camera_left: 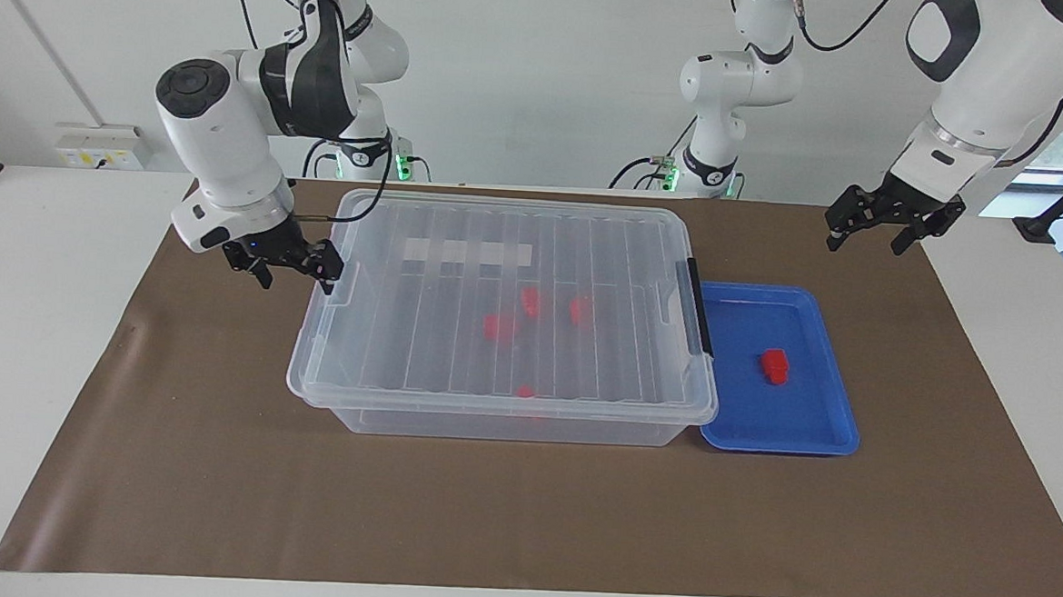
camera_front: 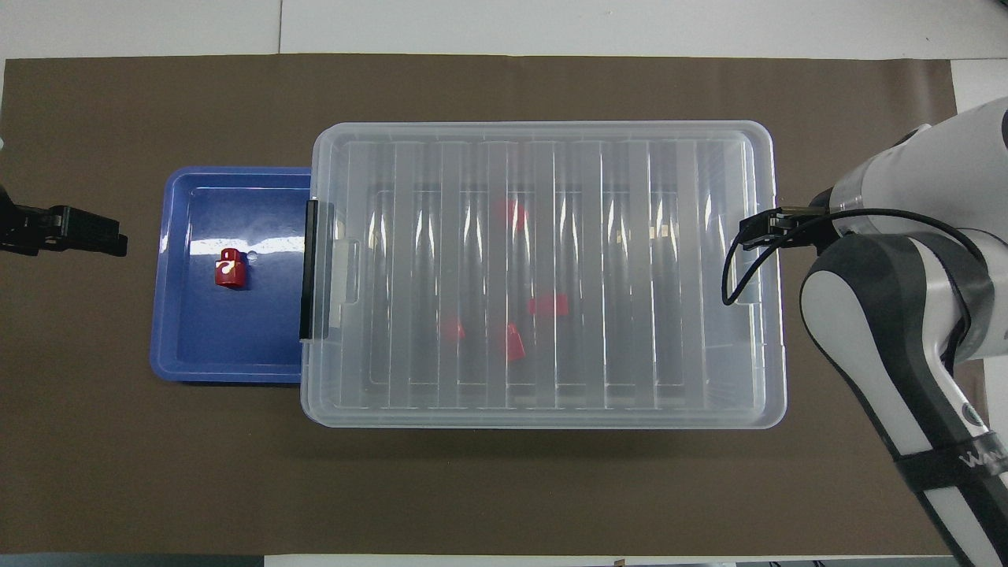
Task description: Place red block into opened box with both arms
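The ribbed lid (camera_front: 543, 274) will slide back flat across the box when I pull with my right gripper, because the black latch (camera_front: 309, 269) sits outside the lid's rim.
One red block (camera_left: 775, 365) (camera_front: 231, 268) lies alone in the blue tray (camera_left: 815, 436) (camera_front: 181, 346). The clear box (camera_left: 490, 404) (camera_front: 543, 417) stands mid-table with its ribbed lid lying on it. A black latch (camera_left: 700, 307) (camera_front: 309, 269) sits on the box end that touches the tray. My right gripper (camera_left: 295, 270) (camera_front: 760, 232) is open, right at the lid's handle on the right arm's end of the box. My left gripper (camera_left: 867, 239) (camera_front: 110, 236) hangs open over the mat at the left arm's end, apart from the tray.
Several more red blocks (camera_left: 499, 326) (camera_front: 549, 305) lie inside the box under the lid. A brown mat (camera_left: 484, 514) covers the table. The tray butts against the box.
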